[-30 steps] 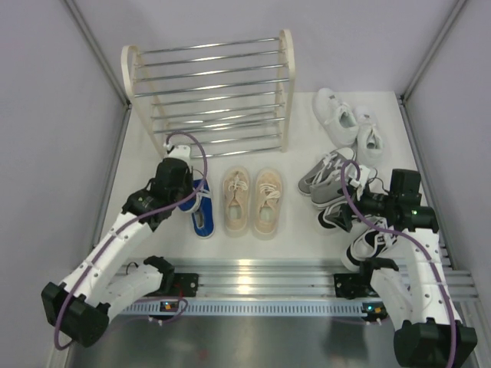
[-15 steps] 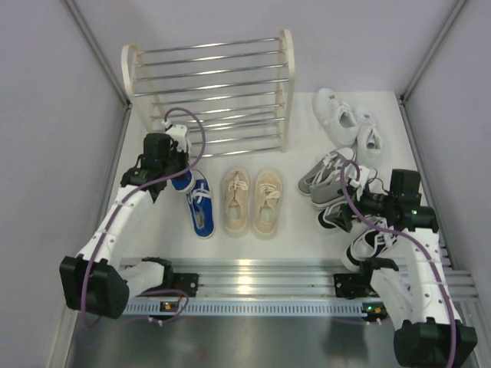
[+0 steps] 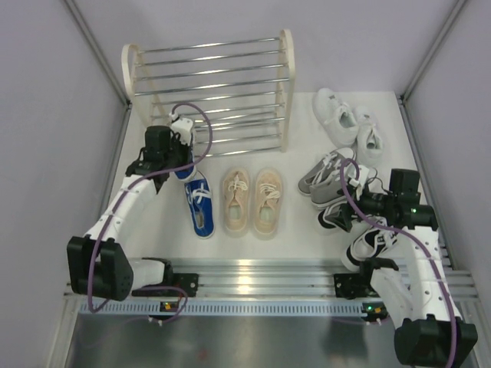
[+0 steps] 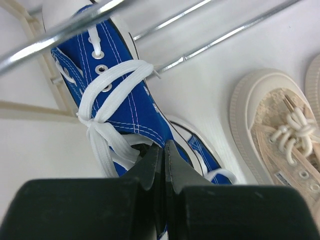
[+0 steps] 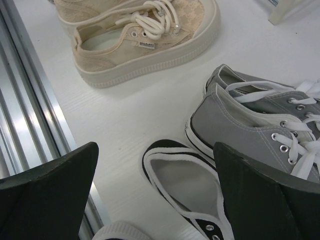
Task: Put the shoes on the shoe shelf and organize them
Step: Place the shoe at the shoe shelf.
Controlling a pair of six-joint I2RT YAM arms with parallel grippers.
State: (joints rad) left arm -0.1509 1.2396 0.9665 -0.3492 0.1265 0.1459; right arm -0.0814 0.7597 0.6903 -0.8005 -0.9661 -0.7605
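My left gripper should keep pushing the shoe's heel inward, as the blue shoe's toe [image 4: 59, 12] points in over the lower chrome rods [image 4: 220, 41], releasing once its sole rests there.
My left gripper [image 3: 179, 159] [image 4: 164, 149] is shut on the heel rim of a blue shoe [image 4: 117, 97] with white laces. It holds that shoe tilted, toe in over the lowest chrome rods at the left end of the shoe shelf [image 3: 286, 77]. The other blue shoe [image 3: 199, 208] lies on the table just below. The beige pair [image 3: 252, 201] sits beside it. My right gripper [image 3: 360, 201] [image 5: 155, 170] stands open over the heel of a black-and-white shoe [image 5: 192, 187], touching nothing. The grey pair [image 3: 326, 180] lies next to it.
The white pair [image 3: 349, 123] lies at the back right by the wall. A second black-and-white shoe [image 3: 368, 241] sits under my right arm. Metal rails [image 3: 253, 280] run along the near edge. Grey walls close in both sides.
My left arm has carried the blue shoe straight back, from beside its mate up to the shelf's lower rods. The right arm has stayed still.
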